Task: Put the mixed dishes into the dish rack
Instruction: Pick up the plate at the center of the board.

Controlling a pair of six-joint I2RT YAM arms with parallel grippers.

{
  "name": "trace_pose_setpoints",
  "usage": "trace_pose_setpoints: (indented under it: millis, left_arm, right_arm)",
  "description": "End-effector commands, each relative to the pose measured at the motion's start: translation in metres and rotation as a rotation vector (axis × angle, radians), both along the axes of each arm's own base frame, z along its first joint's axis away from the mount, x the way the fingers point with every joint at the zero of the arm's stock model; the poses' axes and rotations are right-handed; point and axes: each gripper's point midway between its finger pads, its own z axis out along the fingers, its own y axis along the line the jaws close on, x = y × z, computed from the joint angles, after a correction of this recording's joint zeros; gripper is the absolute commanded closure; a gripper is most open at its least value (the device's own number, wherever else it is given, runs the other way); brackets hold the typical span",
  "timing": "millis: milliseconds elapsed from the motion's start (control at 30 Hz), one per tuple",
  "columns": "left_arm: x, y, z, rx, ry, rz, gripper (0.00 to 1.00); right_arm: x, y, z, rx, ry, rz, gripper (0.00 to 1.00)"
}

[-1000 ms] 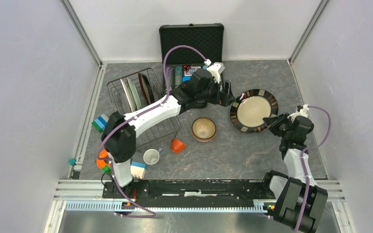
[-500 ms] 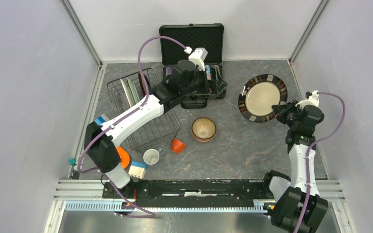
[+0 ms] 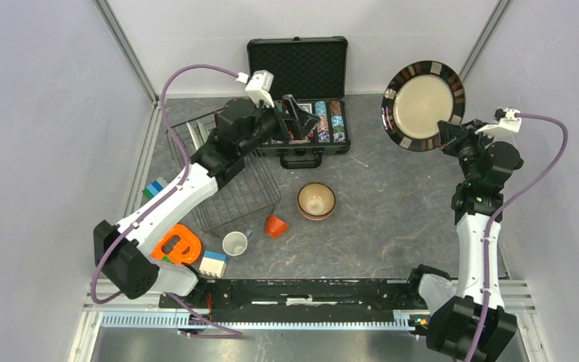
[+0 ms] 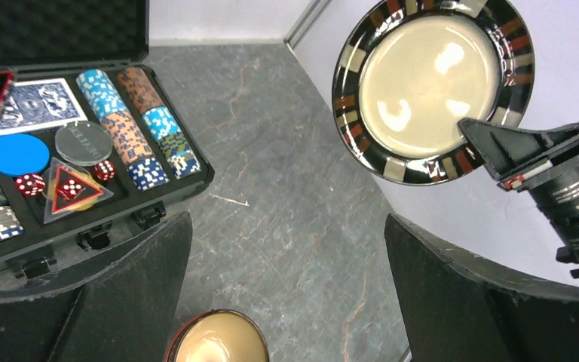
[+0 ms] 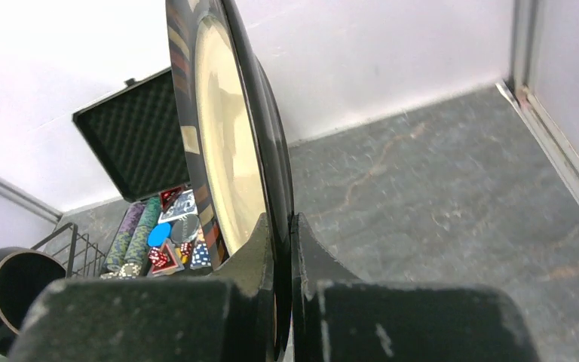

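Next, my right gripper brings over the plate's free rim (image 3: pixel 396 82) for handover, because the plate shows its broad side (image 3: pixel 424 105) to my left gripper, far from the dish rack.
My right gripper (image 3: pixel 447 134) (image 5: pixel 283 226) is shut on the lower rim of a dark-rimmed beige plate (image 3: pixel 424 94) (image 4: pixel 430 79) (image 5: pixel 226 151), holding it on edge in the air at the back right. My left gripper (image 3: pixel 295 117) (image 4: pixel 286 234) hangs open and holds nothing, above the floor by the poker case and well left of the plate. The black wire dish rack (image 3: pixel 230 192) stands at the left, partly hidden by my left arm, with plate edges (image 3: pixel 194 136) showing at its far end. A tan bowl (image 3: pixel 317 200) (image 4: pixel 219 339), an orange cup (image 3: pixel 275 225) and a white cup (image 3: pixel 234 243) sit on the table.
An open black case of poker chips (image 3: pixel 298 90) (image 4: pixel 83 143) lies at the back centre. An orange ring toy (image 3: pixel 177 245) and a white-and-blue block (image 3: pixel 213 263) lie near the front left. Walls close in on the left, back and right.
My right gripper has lifted the plate off the table and up toward the back right corner. My left arm has swung back and left, away from the plate, toward the case and rack.
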Motion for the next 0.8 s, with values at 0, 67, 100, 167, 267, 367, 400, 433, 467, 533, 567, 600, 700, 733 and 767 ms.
trace_pose_setpoints:
  millis: [0, 67, 100, 167, 267, 367, 400, 433, 467, 533, 567, 600, 700, 733, 767]
  left_arm:
    - [-0.011, 0.014, 0.043, -0.135, -0.066, 0.018, 0.0]
    - [-0.02, 0.014, 0.044, -0.155, -0.073, -0.009, 0.0]
    - [-0.025, 0.013, 0.044, -0.167, -0.074, -0.03, 0.0]
    - [-0.034, 0.01, 0.044, -0.195, -0.069, -0.073, 0.0]
    - [-0.044, 0.004, 0.045, -0.223, -0.025, -0.124, 0.0]
    - [-0.049, -0.001, 0.05, -0.239, -0.007, -0.162, 0.0]
    - [-0.048, -0.002, 0.053, -0.244, 0.002, -0.163, 0.0]
    - [-0.045, -0.004, 0.054, -0.242, 0.015, -0.158, 0.0]
    - [-0.041, -0.006, 0.053, -0.236, 0.033, -0.142, 0.0]
    - [-0.031, -0.01, 0.05, -0.242, 0.072, -0.112, 0.0]
    - [-0.027, -0.014, 0.05, -0.251, 0.1, -0.109, 0.0]
    - [-0.025, -0.02, 0.048, -0.257, 0.126, -0.114, 0.0]
    - [-0.022, -0.034, 0.047, -0.282, 0.166, -0.13, 0.0]
    - [-0.022, -0.038, 0.049, -0.291, 0.163, -0.143, 0.0]
    - [-0.022, -0.04, 0.054, -0.305, 0.149, -0.156, 0.0]
  right_arm:
    - [-0.008, 0.045, 0.093, -0.17, -0.301, 0.128, 1.0]
    - [-0.01, 0.07, 0.077, -0.216, -0.28, 0.176, 1.0]
    - [-0.012, 0.081, 0.069, -0.257, -0.283, 0.192, 1.0]
    - [-0.017, 0.088, 0.057, -0.306, -0.276, 0.184, 1.0]
    - [-0.028, 0.088, 0.055, -0.397, -0.304, 0.173, 1.0]
    - [-0.035, 0.086, 0.063, -0.474, -0.369, 0.149, 1.0]
    - [-0.035, 0.086, 0.065, -0.486, -0.384, 0.142, 1.0]
    - [-0.034, 0.087, 0.065, -0.491, -0.389, 0.145, 1.0]
    - [-0.033, 0.089, 0.063, -0.492, -0.398, 0.154, 1.0]
    - [-0.029, 0.095, 0.057, -0.488, -0.412, 0.162, 1.0]
    - [-0.028, 0.099, 0.054, -0.493, -0.421, 0.161, 1.0]
    - [-0.028, 0.101, 0.053, -0.511, -0.437, 0.152, 1.0]
    - [-0.033, 0.109, 0.05, -0.598, -0.498, 0.111, 1.0]
    - [-0.035, 0.111, 0.048, -0.636, -0.515, 0.102, 1.0]
    - [-0.037, 0.114, 0.046, -0.667, -0.528, 0.092, 1.0]
